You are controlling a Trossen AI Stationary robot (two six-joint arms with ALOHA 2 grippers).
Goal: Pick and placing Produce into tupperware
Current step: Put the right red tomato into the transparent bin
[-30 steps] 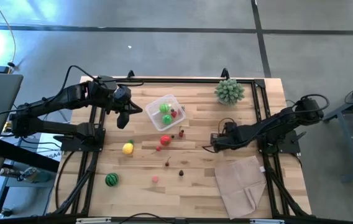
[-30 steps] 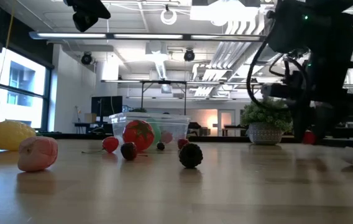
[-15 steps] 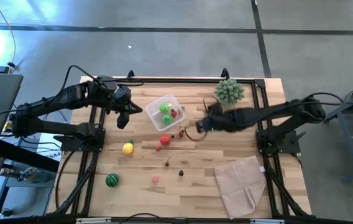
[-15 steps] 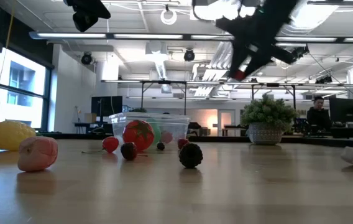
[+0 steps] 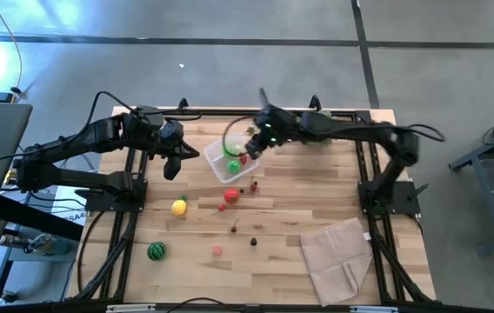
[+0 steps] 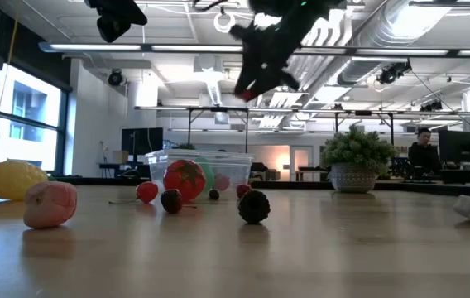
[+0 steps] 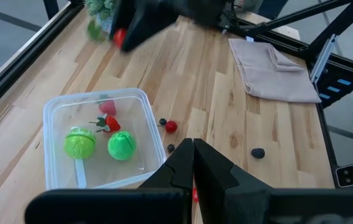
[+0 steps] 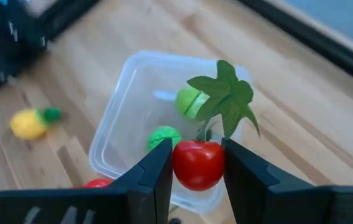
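I should next lower my right gripper into the open tupperware and release low (image 7: 101, 134) beside the green rounds, because the red fruit's leafy stalk (image 8: 227, 99) is clear of the fingers.
The clear tupperware (image 5: 230, 157) stands at the table's far middle and holds two green rounds (image 7: 96, 144) and small red pieces. My right gripper (image 5: 253, 142) hangs above its right side, shut on a small red fruit (image 8: 198, 163) with a green leafy stalk (image 8: 224, 98). My left gripper (image 5: 172, 164) waits shut in the air just left of the tub. More produce rests on the wood: a yellow pineapple with a green top (image 5: 179, 206), a striped green melon ball (image 5: 156, 251), a red tomato (image 5: 231, 195) and small berries (image 5: 253, 242). My right gripper pinches the red fruit by its two opposite sides (image 8: 178, 167) between its two fingers. The fingers slant down, coming from the table's right. The fruit is lifted clear above the tub (image 8: 133, 118), its leafy stalk rising away from the fingers.
A spiky pale-green plant ball (image 5: 323, 127) sits at the far right, partly under the right arm. A beige folded cloth (image 5: 338, 256) lies at the near right. Bare wood lies between the tub and the cloth.
My right gripper has risen from low over the table's right-middle and swept toward the far left, ending above the tupperware. It has rolled on the way and carried the red fruit, now high over the tub. Its fingers have stayed shut on the fruit.
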